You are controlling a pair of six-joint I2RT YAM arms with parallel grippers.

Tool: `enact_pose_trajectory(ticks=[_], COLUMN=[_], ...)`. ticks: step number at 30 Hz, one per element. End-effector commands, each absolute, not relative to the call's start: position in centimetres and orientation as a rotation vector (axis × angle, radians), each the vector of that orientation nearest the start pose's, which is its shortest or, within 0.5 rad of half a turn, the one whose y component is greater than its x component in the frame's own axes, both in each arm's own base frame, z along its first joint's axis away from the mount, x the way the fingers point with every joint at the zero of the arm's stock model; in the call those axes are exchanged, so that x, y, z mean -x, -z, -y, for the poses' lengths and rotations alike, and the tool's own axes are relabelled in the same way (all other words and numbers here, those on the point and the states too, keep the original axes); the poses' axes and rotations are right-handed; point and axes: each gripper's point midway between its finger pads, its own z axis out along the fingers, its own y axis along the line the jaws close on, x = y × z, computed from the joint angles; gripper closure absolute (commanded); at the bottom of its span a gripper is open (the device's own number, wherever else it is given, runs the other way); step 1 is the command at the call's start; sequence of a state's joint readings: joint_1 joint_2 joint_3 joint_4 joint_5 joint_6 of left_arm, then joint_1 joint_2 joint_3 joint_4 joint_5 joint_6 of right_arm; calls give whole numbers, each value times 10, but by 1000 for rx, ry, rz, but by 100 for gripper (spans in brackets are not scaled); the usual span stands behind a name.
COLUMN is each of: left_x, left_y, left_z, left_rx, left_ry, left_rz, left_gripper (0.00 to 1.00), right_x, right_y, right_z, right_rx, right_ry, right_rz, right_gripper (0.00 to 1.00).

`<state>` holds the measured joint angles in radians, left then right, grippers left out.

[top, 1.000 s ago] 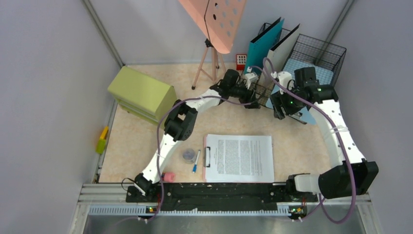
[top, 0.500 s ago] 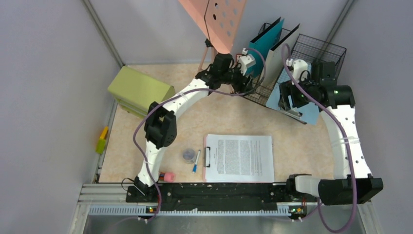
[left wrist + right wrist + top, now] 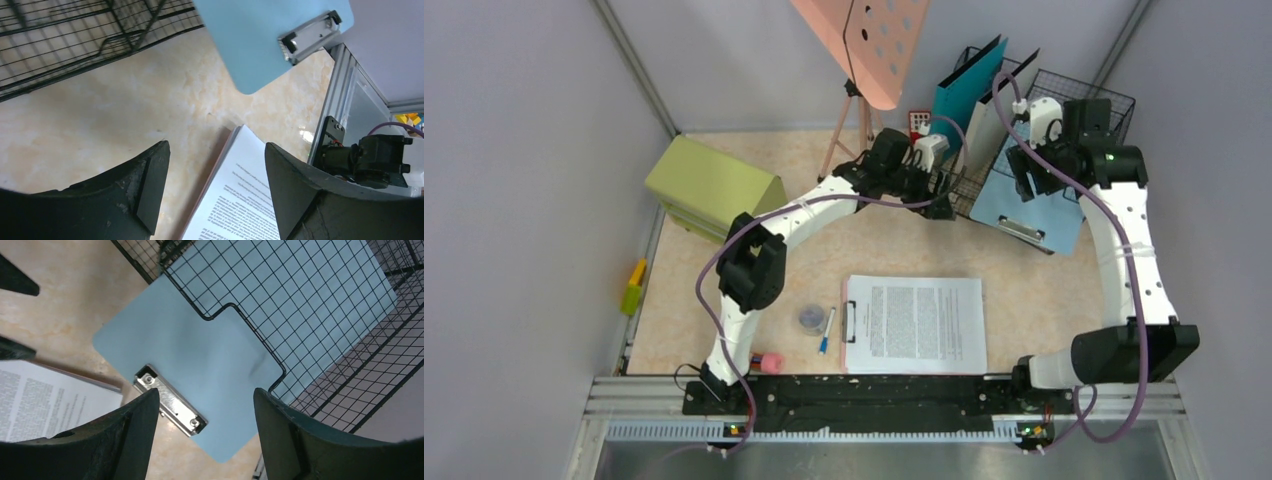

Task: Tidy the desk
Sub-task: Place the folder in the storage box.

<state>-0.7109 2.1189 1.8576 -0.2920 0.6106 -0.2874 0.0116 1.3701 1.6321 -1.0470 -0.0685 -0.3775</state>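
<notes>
I should use my left gripper to take hold of the light blue clipboard by its metal clip end (image 3: 1022, 230) before I guide the clipboard in, because it leans out of the black wire basket.
The desk (image 3: 724, 290) is a pale beige marbled top. A light blue clipboard (image 3: 1024, 205) leans out of the black wire basket (image 3: 1074, 115), with its metal clip end raised above the desk. It also shows in the right wrist view as the blue clipboard (image 3: 200, 350), and in the left wrist view as the blue clipboard (image 3: 260, 40). My right gripper (image 3: 206, 395) hovers above it, open and empty. My left gripper (image 3: 216, 150) is open beside the wire file rack (image 3: 75, 40), holding nothing. A clipboard with a printed page (image 3: 914, 325) lies front centre.
A green drawer cabinet (image 3: 714, 190) stands at the back left, and a pink stand (image 3: 869, 40) at the back centre. Teal and white folders (image 3: 964, 95) stand in the rack. A pen (image 3: 826, 330), a small round dish (image 3: 811, 318) and a pink piece (image 3: 769, 362) lie near the front.
My right gripper has drawn back and up toward the basket, baring more of the blue clipboard. My left gripper rose toward the rack, then dropped a little. Both stayed open.
</notes>
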Motion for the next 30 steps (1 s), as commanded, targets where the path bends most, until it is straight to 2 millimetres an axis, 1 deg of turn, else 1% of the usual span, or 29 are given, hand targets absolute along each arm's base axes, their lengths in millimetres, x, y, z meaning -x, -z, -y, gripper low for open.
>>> enact_pose_trajectory(ticks=[1,3,9,13,18,21,24,27,30], left_x=[-346,-346,-344,-343,-341,-343,-343,-342,-342], left_y=[-218,-213,-203,-198,-196,-191,-194,-199,-206], left_z=[474,474,473,471,464,457,453,449,445], left_rx=[-868,-867,-877,-895,-924,-953,-1013,-1108,-1210], left_ry=[1236,1230,1213,1177,1133,1059,977,825,649], left_rz=[-2011,-2026,-2047,-2046,-2045,-2029,-1986,-1906,-1806], left_gripper=[25,25,25,25,25,24,25,24,25], right_x=[-352,-356,-370,-376,-388,-396,-400,-403,-405], right_y=[-294,-293,-275,-257,-249,-246,-241,-239,-235], right_z=[30,38,57,64,73,78,83,88,91], right_rx=[551,591,661,700,703,703,708,706,710], right_ry=[321,386,535,591,673,725,770,820,851], right_rz=[-2296,-2289,-2304,-2322,-2287,-2260,-2239,-2216,-2200], right_gripper=[31,30,29,29,29,31,33,37,44])
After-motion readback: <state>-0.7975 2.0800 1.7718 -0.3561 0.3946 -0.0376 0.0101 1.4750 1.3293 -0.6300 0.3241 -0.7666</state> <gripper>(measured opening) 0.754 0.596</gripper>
